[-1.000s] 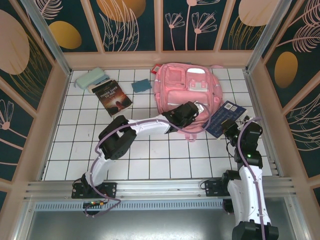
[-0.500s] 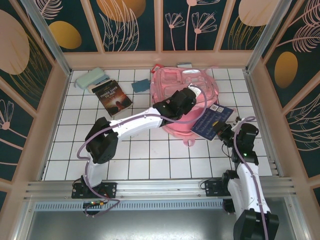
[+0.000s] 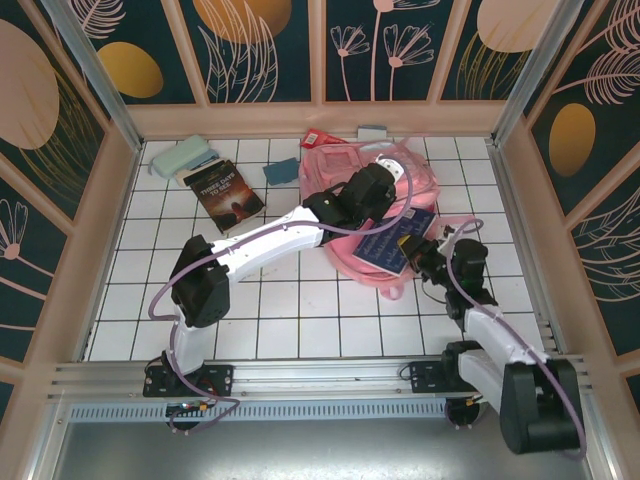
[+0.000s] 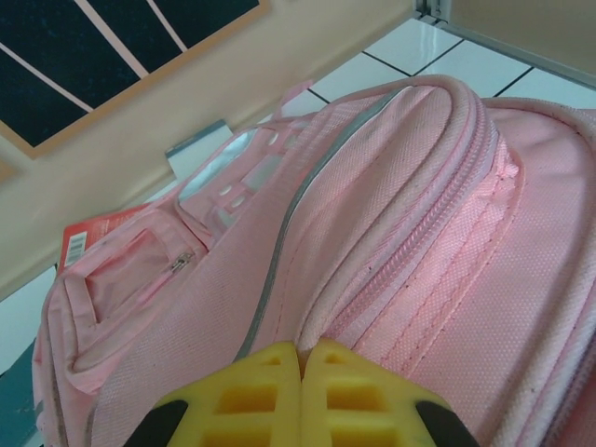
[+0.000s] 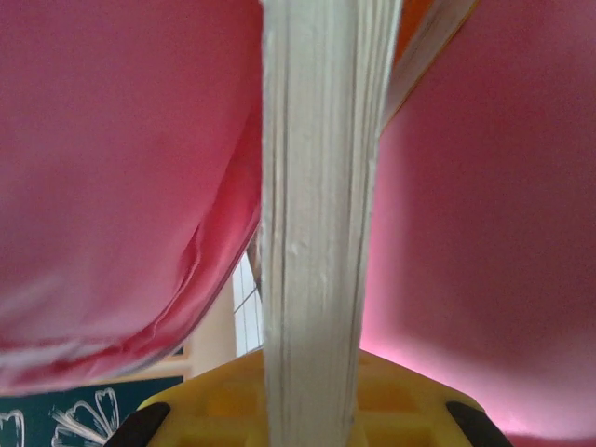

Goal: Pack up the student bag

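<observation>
I should keep pushing with my right gripper until the book's near edge is inside, as the blue book's far end (image 5: 326, 28) is between the pink bag's open sides (image 5: 456, 186).
The pink student bag (image 3: 336, 166) lies at the back middle of the tiled table, bunched up and lifted at its near side. My left gripper (image 3: 385, 180) reaches over it and is shut on the piped edge beside the zip (image 4: 307, 346), holding the bag (image 4: 391, 214) open. My right gripper (image 3: 420, 256) is shut on a blue book (image 3: 395, 241), whose far end lies in the bag's mouth. In the right wrist view the book's white page edge (image 5: 317, 186) stands between the yellow fingers (image 5: 410, 400), with pink fabric (image 5: 121, 140) on both sides.
A dark paperback (image 3: 225, 195), a pale green case (image 3: 183, 156) and a small blue item (image 3: 283, 170) lie at the back left. A red packet (image 3: 315, 137) and a pale blue item (image 3: 372, 131) sit behind the bag. Wooden walls (image 3: 115, 220) ring the table.
My left gripper has pulled the bag's edge up, opening the bag. My right gripper has carried the blue book left into the bag's mouth.
</observation>
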